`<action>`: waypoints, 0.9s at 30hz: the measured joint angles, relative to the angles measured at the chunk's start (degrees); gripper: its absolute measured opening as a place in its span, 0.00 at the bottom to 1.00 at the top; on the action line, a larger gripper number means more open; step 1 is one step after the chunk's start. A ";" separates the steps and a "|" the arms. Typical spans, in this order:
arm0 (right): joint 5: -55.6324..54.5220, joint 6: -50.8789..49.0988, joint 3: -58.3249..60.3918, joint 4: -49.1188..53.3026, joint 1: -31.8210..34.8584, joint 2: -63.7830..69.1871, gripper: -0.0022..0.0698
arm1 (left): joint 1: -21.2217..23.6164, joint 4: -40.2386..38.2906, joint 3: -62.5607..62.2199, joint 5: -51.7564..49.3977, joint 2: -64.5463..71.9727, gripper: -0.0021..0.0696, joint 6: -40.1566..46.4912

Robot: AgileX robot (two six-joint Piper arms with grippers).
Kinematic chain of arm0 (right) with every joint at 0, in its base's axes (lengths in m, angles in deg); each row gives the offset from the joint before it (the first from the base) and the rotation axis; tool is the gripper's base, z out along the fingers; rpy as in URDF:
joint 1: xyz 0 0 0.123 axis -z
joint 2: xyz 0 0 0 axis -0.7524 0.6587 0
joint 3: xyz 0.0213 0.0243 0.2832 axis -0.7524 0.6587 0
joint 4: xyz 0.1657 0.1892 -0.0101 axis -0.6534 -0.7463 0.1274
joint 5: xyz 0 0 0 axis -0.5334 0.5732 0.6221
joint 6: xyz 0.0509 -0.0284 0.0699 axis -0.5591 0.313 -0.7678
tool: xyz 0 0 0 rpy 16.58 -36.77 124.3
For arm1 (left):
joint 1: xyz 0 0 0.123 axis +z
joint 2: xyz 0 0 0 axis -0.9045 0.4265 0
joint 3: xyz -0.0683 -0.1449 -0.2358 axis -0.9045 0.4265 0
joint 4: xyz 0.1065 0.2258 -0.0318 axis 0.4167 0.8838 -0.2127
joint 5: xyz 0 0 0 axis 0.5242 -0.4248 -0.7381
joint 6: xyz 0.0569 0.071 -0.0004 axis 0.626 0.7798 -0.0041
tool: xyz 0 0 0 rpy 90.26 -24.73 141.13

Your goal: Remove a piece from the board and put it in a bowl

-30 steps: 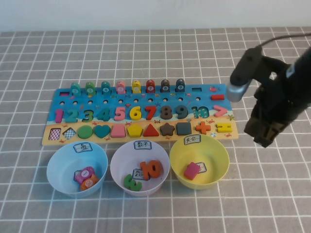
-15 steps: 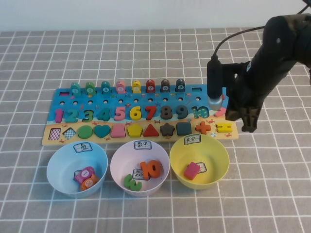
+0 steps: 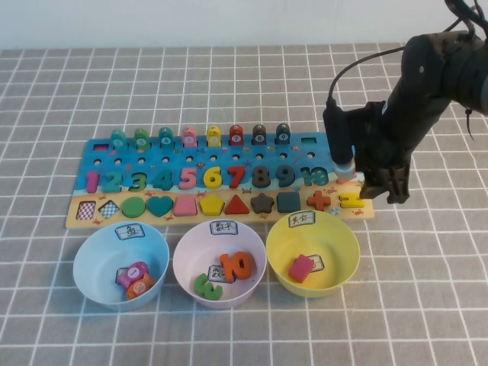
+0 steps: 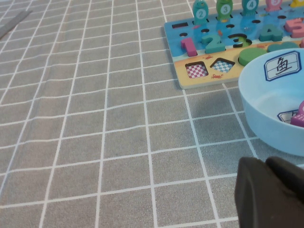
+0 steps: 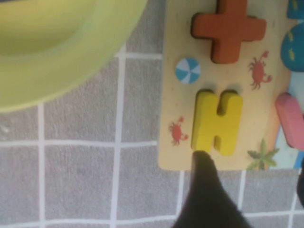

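Note:
A finger of my right gripper is lined up with the yellow equals piece's edge (image 5: 197, 141), so I should move that finger toward the board's front rim (image 5: 164, 147) and get my fingers on both sides of the piece.
The puzzle board (image 3: 78, 217) lies across the table and holds numbers, shapes and signs. The yellow equals piece (image 3: 351, 200) sits in its slot at the board's right end, and it also shows in the right wrist view (image 5: 217, 122). My right gripper (image 3: 385, 187) is open and low over that end. In the right wrist view (image 5: 251, 168) one fingertip (image 5: 202, 159) is at the edge of the equals piece, and the other finger is off to the side. My left gripper (image 4: 267, 164) is shut and empty, out of the high view and well short of the blue bowl (image 4: 256, 109).
Three bowls stand in front of the board, each holding pieces: blue (image 3: 90, 252), lavender (image 3: 183, 258) and yellow (image 3: 276, 245). An orange plus (image 3: 319, 200) sits beside the equals piece, and a pink piece (image 5: 289, 118) lies behind it. The cloth is a grey check.
My right arm has swung left and down from beside the board. Its gripper now hangs over the board's right end by the yellow equals piece. The pieces have not moved.

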 joint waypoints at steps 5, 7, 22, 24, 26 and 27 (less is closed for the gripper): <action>-0.10 2.08 0.00 0.20 1.04 0.58 0.56 | 0.00 0.00 0.00 0.00 0.00 0.03 0.00; -0.10 3.27 0.00 -0.17 1.17 0.84 0.56 | 0.00 0.00 0.00 0.00 0.00 0.03 0.00; -2.74 10.26 -4.10 -2.34 1.17 6.11 0.54 | 0.00 0.00 0.00 0.00 0.00 0.03 0.00; -1.58 10.26 -5.25 -2.85 1.17 6.69 0.54 | 0.00 0.00 0.00 0.00 0.00 0.03 0.00; 0.38 10.26 -6.00 -3.54 1.17 6.74 0.54 | 0.00 0.00 0.00 0.00 0.00 0.03 0.00; 1.82 10.26 -6.50 -3.91 1.17 6.74 0.54 | 0.00 0.00 0.00 0.00 0.00 0.03 0.00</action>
